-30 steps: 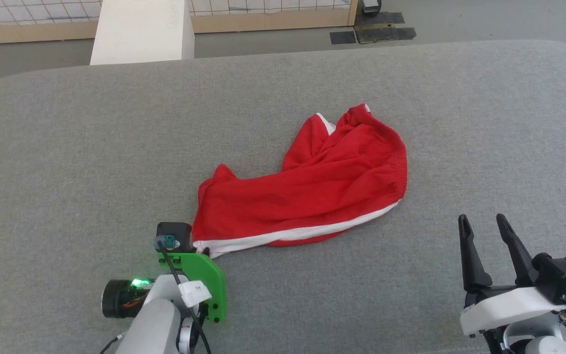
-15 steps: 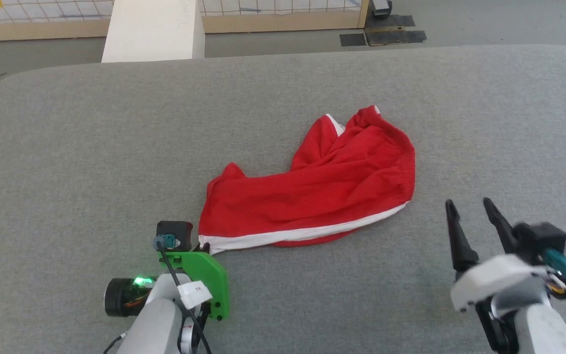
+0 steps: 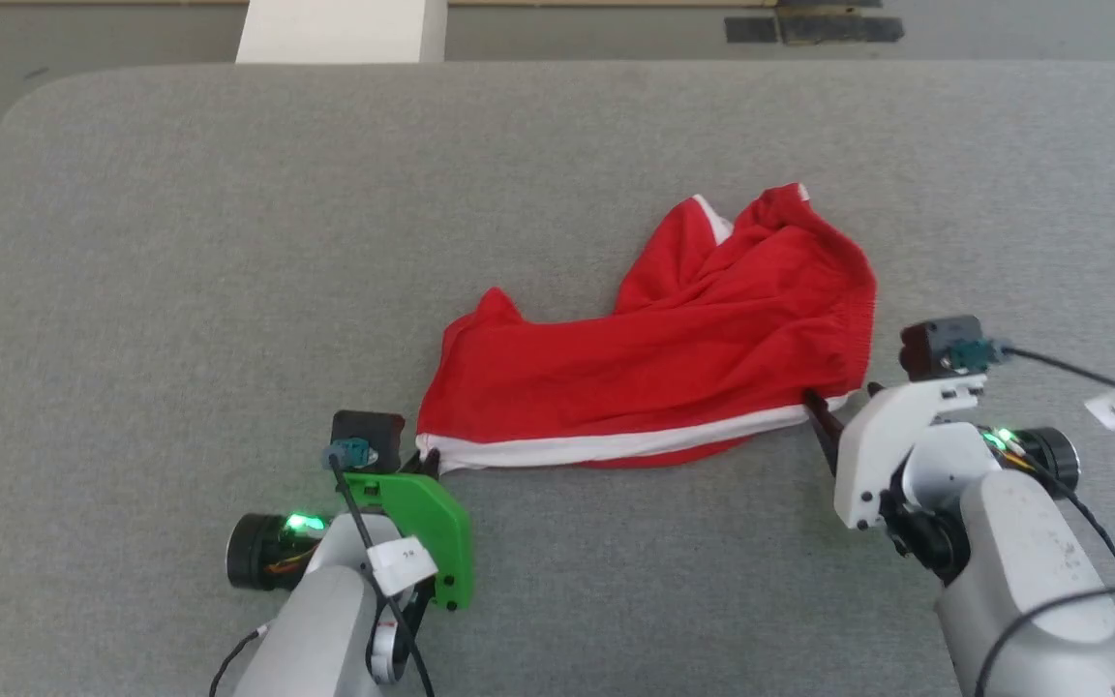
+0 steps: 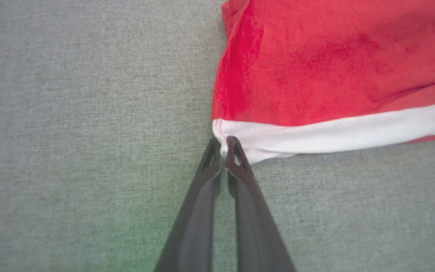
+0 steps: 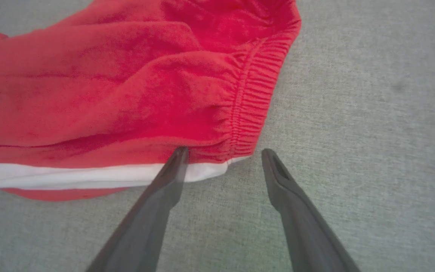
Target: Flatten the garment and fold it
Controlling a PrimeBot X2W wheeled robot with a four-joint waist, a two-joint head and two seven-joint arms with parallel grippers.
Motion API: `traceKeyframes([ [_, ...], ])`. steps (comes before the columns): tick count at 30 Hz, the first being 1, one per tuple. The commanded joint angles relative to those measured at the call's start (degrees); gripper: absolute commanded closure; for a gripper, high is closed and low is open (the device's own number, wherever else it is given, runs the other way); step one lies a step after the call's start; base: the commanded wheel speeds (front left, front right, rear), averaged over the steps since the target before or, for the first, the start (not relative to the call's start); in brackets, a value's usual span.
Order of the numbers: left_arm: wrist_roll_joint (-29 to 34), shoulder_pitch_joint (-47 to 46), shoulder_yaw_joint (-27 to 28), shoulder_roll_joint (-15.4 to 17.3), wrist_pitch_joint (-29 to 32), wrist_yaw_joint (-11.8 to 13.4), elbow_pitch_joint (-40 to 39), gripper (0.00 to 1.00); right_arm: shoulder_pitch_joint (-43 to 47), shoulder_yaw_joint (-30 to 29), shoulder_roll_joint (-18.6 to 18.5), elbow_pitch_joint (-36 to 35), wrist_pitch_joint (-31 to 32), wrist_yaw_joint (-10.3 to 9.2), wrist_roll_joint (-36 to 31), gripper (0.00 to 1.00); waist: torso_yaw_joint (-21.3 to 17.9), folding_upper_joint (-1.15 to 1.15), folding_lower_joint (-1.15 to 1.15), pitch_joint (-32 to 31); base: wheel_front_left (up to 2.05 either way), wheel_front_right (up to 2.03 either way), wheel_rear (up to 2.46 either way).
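The garment [image 3: 647, 366] will show a matching piece of white trim along its far edge when the robot folds it, because white trim [image 3: 713, 220] peeks out among the garment's far folds.
The garment [image 3: 674, 358] is bright red with a white trim band along its near edge, and it lies crumpled in the middle of the grey surface. In the left wrist view my left gripper [image 4: 223, 145] is shut on the white corner of the garment [image 4: 315, 75] at its near left end. In the right wrist view my right gripper [image 5: 223, 156] stands open at the near right corner of the garment [image 5: 127, 94], beside the gathered waistband. One finger [image 5: 164, 181] overlaps the white trim and the other lies on bare fabric surface. From the head, my right gripper [image 3: 824, 411] points left at that corner.
The grey padded surface [image 3: 180, 242] stretches wide around the garment. A white block [image 3: 340, 34] stands beyond its far edge, with floor and dark mats [image 3: 809, 24] behind.
My left gripper has shut on the garment's white corner. My right arm has swung in from the lower right to the garment's right corner. The head camera has shifted.
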Motion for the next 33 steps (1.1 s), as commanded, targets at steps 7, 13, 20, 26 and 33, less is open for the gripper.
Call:
traceKeyframes([
  [7,-1.19,-1.98,-0.64,-0.25,-1.03,-0.37,0.37,1.00,-4.13,1.64,0.09,3.93,8.16,-0.09,-2.97,0.00,2.26,0.00,0.00,2.81,0.00,0.00,0.00],
  [13,-1.58,-1.80,-0.86,-0.14,-1.40,-0.28,0.89,1.00,-2.77,2.63,0.09,2.16,12.66,-0.09,-3.88,1.00,2.44,0.00,0.00,2.51,0.00,0.00,0.00],
  [20,-2.21,-1.27,-1.11,0.04,-2.94,-0.80,0.77,1.00,1.59,2.13,0.09,-7.27,0.89,-0.09,-0.02,1.00,1.85,0.00,0.00,0.67,0.00,0.00,0.00],
  [26,-3.62,1.25,-1.04,0.03,-7.38,-2.16,-2.52,1.00,11.24,2.92,0.09,-17.45,-5.97,-0.09,5.48,1.00,0.25,0.00,0.00,-2.42,0.00,0.00,0.00],
  [33,-7.69,5.82,0.19,0.14,-9.07,-3.97,-12.30,1.00,22.75,0.69,0.09,-31.31,-2.65,-0.09,7.41,1.00,-2.28,0.00,0.00,-5.66,0.00,0.00,0.00],
])
